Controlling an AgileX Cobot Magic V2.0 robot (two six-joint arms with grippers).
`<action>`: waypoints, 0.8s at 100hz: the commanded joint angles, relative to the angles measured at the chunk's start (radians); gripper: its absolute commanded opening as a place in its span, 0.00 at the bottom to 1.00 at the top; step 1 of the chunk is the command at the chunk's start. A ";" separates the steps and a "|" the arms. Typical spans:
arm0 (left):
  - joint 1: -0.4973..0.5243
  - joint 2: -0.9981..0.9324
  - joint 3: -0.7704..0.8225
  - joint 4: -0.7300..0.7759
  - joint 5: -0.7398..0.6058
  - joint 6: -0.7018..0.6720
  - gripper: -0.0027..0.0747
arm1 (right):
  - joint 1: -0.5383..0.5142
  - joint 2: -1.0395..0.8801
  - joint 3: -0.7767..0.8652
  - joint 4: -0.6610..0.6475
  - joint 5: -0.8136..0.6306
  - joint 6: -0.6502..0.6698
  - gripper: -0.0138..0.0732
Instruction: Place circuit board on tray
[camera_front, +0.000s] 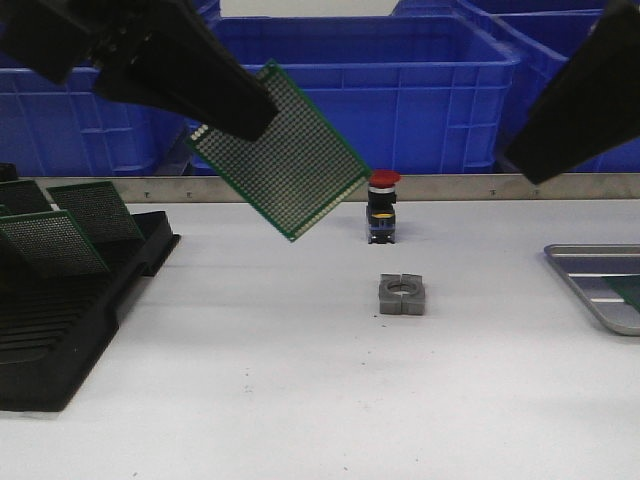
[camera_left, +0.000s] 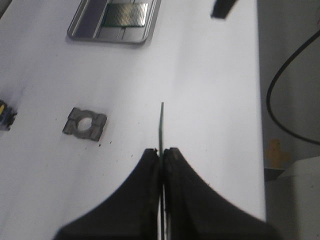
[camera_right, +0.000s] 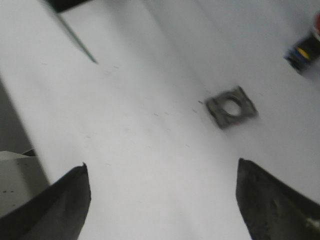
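The tray (camera_front: 606, 286) is on the right gripper's side, far from the left gripper, so the robot's right gripper should take the circuit board's free edge (camera_front: 328, 202) before placing it.
My left gripper (camera_front: 255, 120) is shut on a green perforated circuit board (camera_front: 285, 150) and holds it tilted in the air above the table's middle. In the left wrist view the board (camera_left: 161, 125) shows edge-on, pinched between the fingertips (camera_left: 161, 150). The grey metal tray (camera_front: 610, 285) lies at the table's right edge, cut off by the frame. It also shows in the left wrist view (camera_left: 90, 22), with a green board inside. My right gripper (camera_right: 161, 167) is open and empty, high at the right (camera_front: 520, 165). The board's edge shows in the right wrist view (camera_right: 75, 35).
A black slotted rack (camera_front: 60, 310) at the left holds more green boards (camera_front: 90, 210). A grey square metal nut (camera_front: 402, 294) lies mid-table. A red-capped push-button switch (camera_front: 381, 205) stands behind it. Blue bins (camera_front: 400, 90) line the back.
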 joint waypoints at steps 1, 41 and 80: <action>-0.010 -0.032 -0.032 -0.133 0.053 0.029 0.01 | 0.031 -0.028 -0.031 0.157 0.035 -0.113 0.86; -0.010 -0.032 -0.032 -0.248 0.144 0.047 0.01 | 0.125 0.067 -0.031 0.429 0.089 -0.276 0.86; -0.010 -0.032 -0.032 -0.248 0.140 0.047 0.01 | 0.137 0.148 -0.031 0.494 0.097 -0.276 0.17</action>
